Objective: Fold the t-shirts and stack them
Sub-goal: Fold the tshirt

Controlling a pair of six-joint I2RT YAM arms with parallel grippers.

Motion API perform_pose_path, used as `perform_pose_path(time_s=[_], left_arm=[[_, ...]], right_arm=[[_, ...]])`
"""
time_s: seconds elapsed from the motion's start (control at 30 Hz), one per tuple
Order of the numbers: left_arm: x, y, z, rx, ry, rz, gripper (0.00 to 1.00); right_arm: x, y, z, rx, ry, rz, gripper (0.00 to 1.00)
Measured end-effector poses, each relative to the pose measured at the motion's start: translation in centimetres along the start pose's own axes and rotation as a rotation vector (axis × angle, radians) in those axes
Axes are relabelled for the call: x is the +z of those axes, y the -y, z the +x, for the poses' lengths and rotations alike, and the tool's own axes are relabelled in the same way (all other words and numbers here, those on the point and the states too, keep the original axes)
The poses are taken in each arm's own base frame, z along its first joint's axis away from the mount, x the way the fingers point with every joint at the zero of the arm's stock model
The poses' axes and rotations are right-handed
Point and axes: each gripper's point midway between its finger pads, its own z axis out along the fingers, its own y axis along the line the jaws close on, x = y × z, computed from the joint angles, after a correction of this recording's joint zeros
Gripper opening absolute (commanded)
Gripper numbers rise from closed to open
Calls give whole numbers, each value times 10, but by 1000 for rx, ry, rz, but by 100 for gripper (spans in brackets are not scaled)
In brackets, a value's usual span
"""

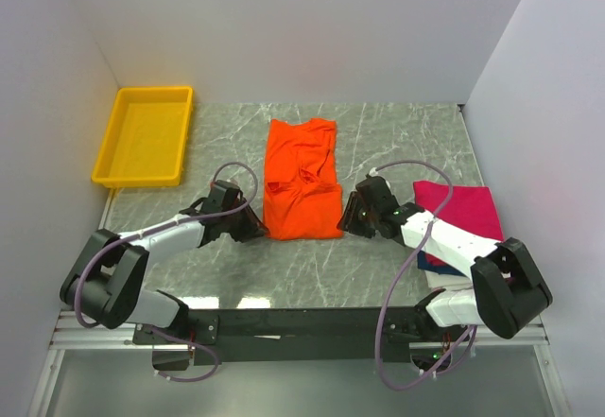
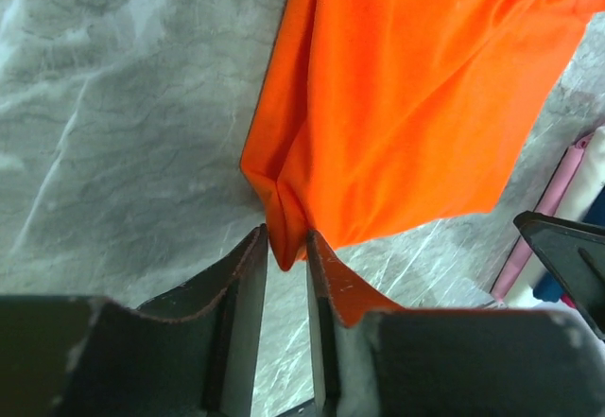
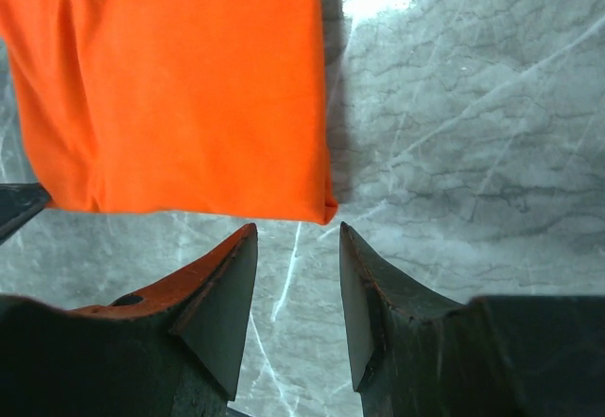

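Observation:
The edge across the orange t-shirt's middle [image 1: 305, 183] is bunched up. Next, my right gripper grabs the t-shirt's free near corner [image 1: 339, 234], helps pull the t-shirt closer, and then straightens that edge.
A bright orange t-shirt [image 1: 302, 181] lies folded into a long strip in the middle of the table. My left gripper [image 1: 257, 228] is at its near left corner. In the left wrist view the jaws [image 2: 285, 242] pinch that bunched corner of the orange t-shirt [image 2: 406, 105] between their tips. My right gripper [image 1: 346, 217] is at the near right corner. Its jaws [image 3: 298, 233] stand apart over bare table, with the corner of the orange t-shirt [image 3: 189, 86] just ahead of them and untouched. A magenta t-shirt [image 1: 463, 209] tops a pile at the right.
A yellow tray [image 1: 144, 135] stands at the back left by the wall. White walls close in the marble table [image 1: 397, 143] on three sides. Edges of pink, white and navy cloth [image 2: 577, 199] show at the right of the left wrist view.

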Motion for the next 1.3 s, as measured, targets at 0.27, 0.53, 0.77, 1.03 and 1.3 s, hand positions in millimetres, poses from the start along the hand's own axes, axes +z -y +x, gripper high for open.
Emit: perform_pose_path(time_s=[0.27,0.53,0.77,1.03,1.3], left_arm=[[7,0,1,-19,-10,5,12],[8,-5,5,-26,-19,-3,1],[8,-7,6,-26,-22,-11,1],[0,-11,3,-33,-13,-19,1],[-8,-18,6,-34,-15,-31,1]], right_arm=[[10,1,14,-8,-28,7,47],[25,9,27,8,-59,38,48],[36,6,21,38,-27,35,1],[34,11,20,45,-18,66,0],[27,16,23,30,-27,78,0]])
